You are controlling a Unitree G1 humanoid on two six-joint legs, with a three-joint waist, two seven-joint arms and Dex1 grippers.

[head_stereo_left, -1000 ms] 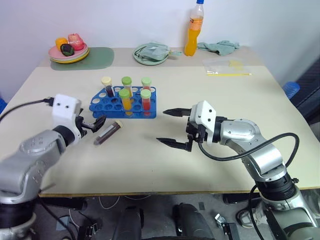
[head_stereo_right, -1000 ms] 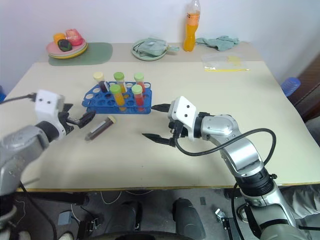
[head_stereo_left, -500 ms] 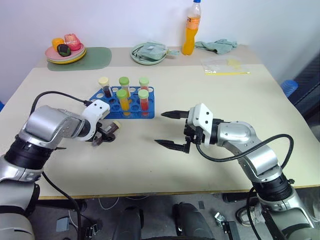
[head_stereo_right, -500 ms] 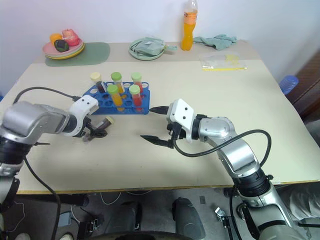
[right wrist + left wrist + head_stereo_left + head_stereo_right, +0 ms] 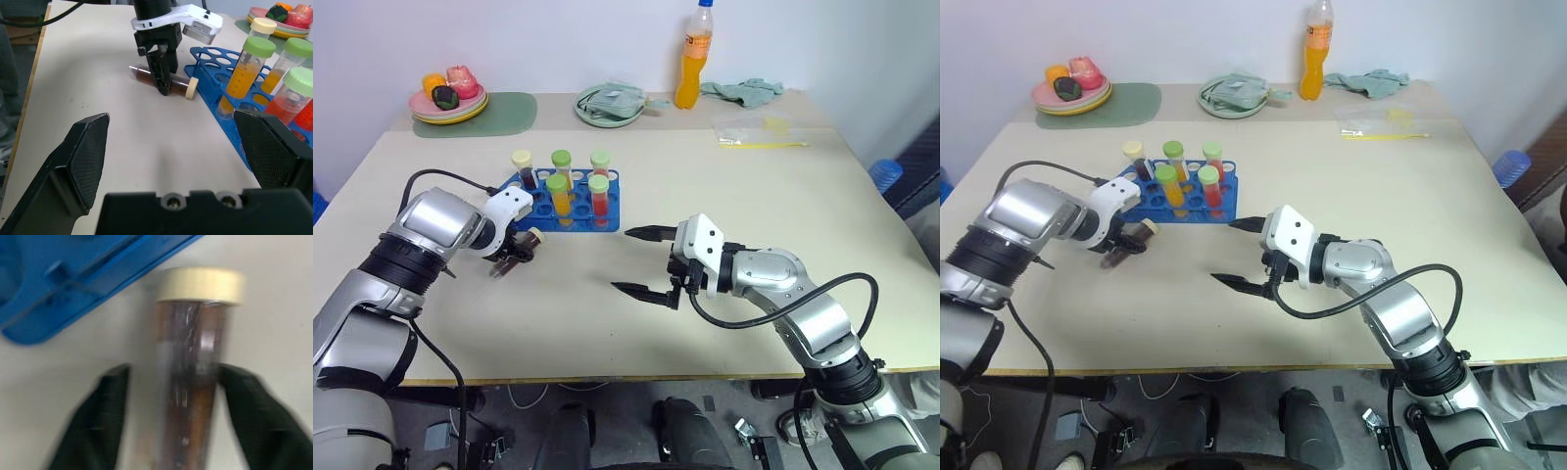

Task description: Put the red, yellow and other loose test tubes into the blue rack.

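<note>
My left gripper should pick up the tube and turn it cap up before putting it in, because the dark test tube is lying flat with its cream cap toward the blue rack.
A dark maroon test tube with a cream cap lies flat on the table just in front of the blue rack. My left gripper points down over it, its black fingers at either side of the tube's body, closing but not yet shut on it. Several capped test tubes stand upright in the rack: yellow-orange and red ones with green caps, and a dark one with a cream cap. My right gripper hovers mid-table to the right of the rack, open and empty.
At the back of the table stand a tall orange drink bottle, a plate of fruit on a green mat, a green plate with a cloth, a teal cloth and a clear plastic bag.
My left gripper swung forward and down onto the lying maroon tube and began closing its fingers around it. The right gripper has stayed open in nearly the same spot.
</note>
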